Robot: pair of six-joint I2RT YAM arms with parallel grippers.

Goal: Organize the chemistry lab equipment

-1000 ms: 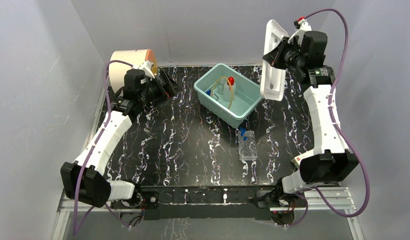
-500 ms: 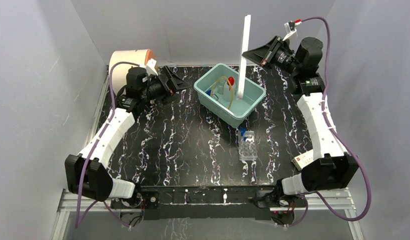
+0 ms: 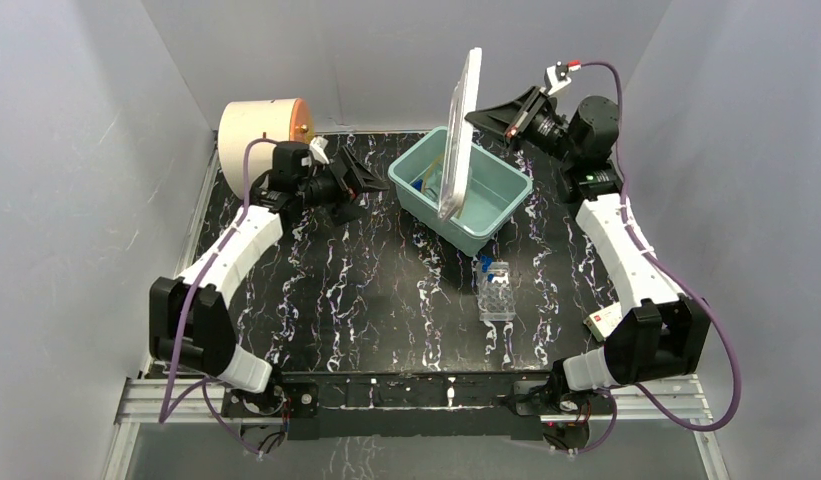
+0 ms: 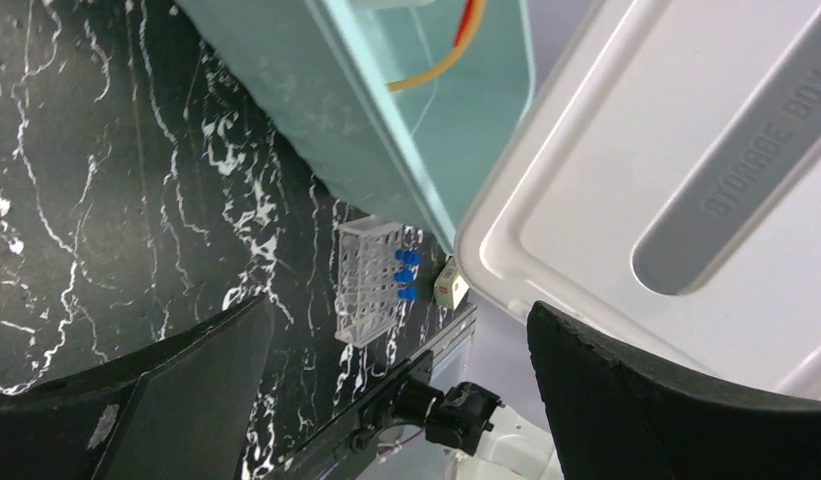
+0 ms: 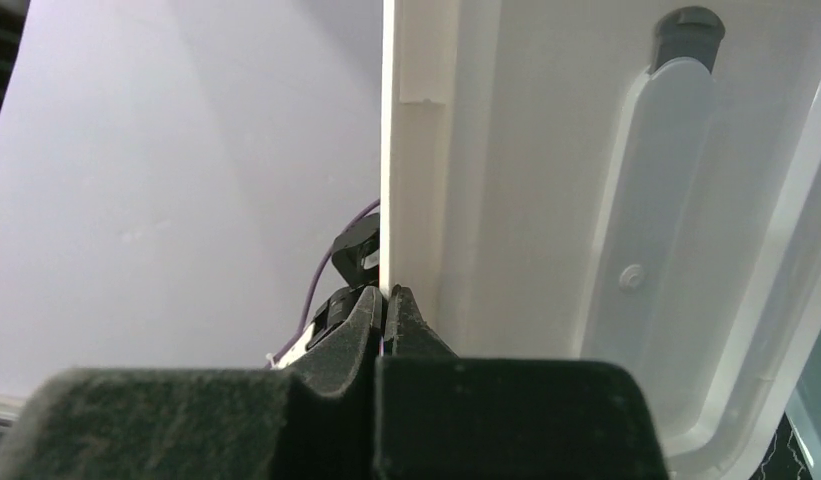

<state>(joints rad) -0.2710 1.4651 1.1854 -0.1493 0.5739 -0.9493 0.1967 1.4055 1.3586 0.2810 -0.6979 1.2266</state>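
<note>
I need to tilt the lid flatter over the bin (image 3: pixel 428 205) with my right gripper next, because the white lid (image 5: pixel 541 200) still stands nearly upright above the open teal bin.
A teal bin (image 3: pixel 501 200) stands at the back middle of the table. My right gripper (image 3: pixel 475 118) is shut on the edge of the bin's white lid (image 3: pixel 458 140) and holds it upright over the bin. The right wrist view shows the closed jaws (image 5: pixel 384 300) pinching the lid's rim (image 5: pixel 546 200). My left gripper (image 3: pixel 364 185) is open and empty just left of the bin. In the left wrist view yellowish tubing (image 4: pixel 441 65) lies in the bin (image 4: pixel 386 140). The clear tube rack (image 3: pixel 496 292) with blue-capped tubes (image 3: pixel 485 263) stands in front of the bin. The lid hides the squeeze bottle.
A cream drum with an orange face (image 3: pixel 261 118) sits at the back left corner. A small white box with red marking (image 3: pixel 603 318) lies by the right arm's base. The rack (image 4: pixel 371 280) and the box (image 4: pixel 448 285) also show in the left wrist view.
My right arm has swung the lid leftward from the back right to above the bin, turning it edge-on. My left gripper has moved right toward the bin.
</note>
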